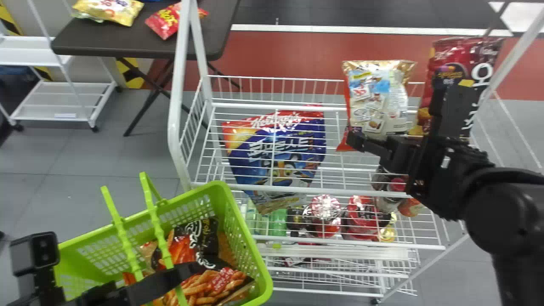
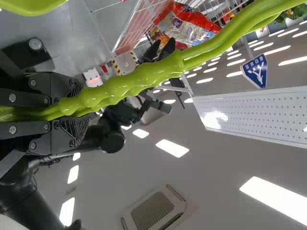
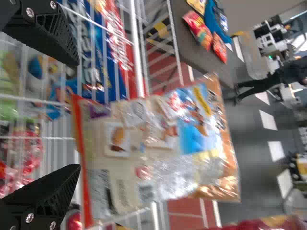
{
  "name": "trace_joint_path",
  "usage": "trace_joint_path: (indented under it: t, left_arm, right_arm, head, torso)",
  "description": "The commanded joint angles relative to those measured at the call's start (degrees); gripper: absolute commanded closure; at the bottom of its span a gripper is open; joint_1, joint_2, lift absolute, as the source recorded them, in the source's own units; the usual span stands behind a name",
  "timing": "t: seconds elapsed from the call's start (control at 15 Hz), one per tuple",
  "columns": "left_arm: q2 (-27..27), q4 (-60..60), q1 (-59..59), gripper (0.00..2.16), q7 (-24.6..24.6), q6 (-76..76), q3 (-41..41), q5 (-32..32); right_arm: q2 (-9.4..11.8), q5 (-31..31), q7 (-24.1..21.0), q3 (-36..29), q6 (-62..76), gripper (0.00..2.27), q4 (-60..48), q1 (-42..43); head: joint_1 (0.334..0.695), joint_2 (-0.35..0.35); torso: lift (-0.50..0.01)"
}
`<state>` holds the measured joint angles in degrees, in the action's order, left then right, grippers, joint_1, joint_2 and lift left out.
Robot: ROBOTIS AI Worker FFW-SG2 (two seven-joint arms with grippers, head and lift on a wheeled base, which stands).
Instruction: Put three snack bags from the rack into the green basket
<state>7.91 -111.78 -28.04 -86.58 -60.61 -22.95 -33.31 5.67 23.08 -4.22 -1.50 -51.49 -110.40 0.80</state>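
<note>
The gold and white snack bag (image 1: 378,100) has loose, shiny wrinkles (image 3: 188,176) across it, so it will pinch in and crease at its middle when I carry it.
In the head view my right gripper (image 1: 403,117) stands open at the gold and white snack bag (image 1: 376,100), which is upright in the rack's top basket. The right wrist view has that bag (image 3: 148,148) just beyond the spread tips of my right gripper (image 3: 78,115). A dark red bag (image 1: 448,63) stands behind the arm, and a blue bag (image 1: 276,148) leans at the rack's left. My left gripper (image 1: 172,276) is over the green basket (image 1: 248,238); in the left wrist view the left gripper (image 2: 72,103) is shut on the basket handle (image 2: 139,79). Snack bags (image 1: 199,242) lie inside the basket.
The white wire rack (image 1: 297,190) has posts rising at its left and right. Lower tiers hold bottles and packets (image 1: 325,212). Behind at the left are a dark table (image 1: 106,42) with snack bags and a white cart (image 1: 63,100).
</note>
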Motion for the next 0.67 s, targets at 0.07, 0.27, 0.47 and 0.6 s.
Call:
trace_joint_path:
  t: [0.07,0.27,0.47,0.6]
  left_arm:
    - [-0.09,-0.19,-0.62,2.15,-0.17,0.0,-0.96,-0.26]
    - [-0.18,-0.19,-0.88,2.15,-0.17,0.0,-1.31,-0.44]
    - [-0.35,-0.28,-0.97,2.15,-0.26,0.0,-1.83,-0.44]
    - [-0.35,-0.19,-1.14,2.15,-0.35,0.0,-2.1,-0.44]
  right_arm:
    - [0.21,-2.95,0.0,0.98,8.28,0.06,10.38,7.11]
    - [0.04,-5.59,0.7,2.82,13.56,0.13,19.78,12.65]
    - [0.04,-5.24,1.49,3.35,15.84,1.58,22.95,13.7]
    - [0.3,-4.62,1.49,3.0,13.91,2.17,21.45,12.65]
  head:
    - [0.695,-0.056]
    - [0.695,-0.063]
    - [0.695,-0.058]
    - [0.695,-0.052]
  torso:
    - [0.0]
    - [0.0]
    - [0.0]
    - [0.0]
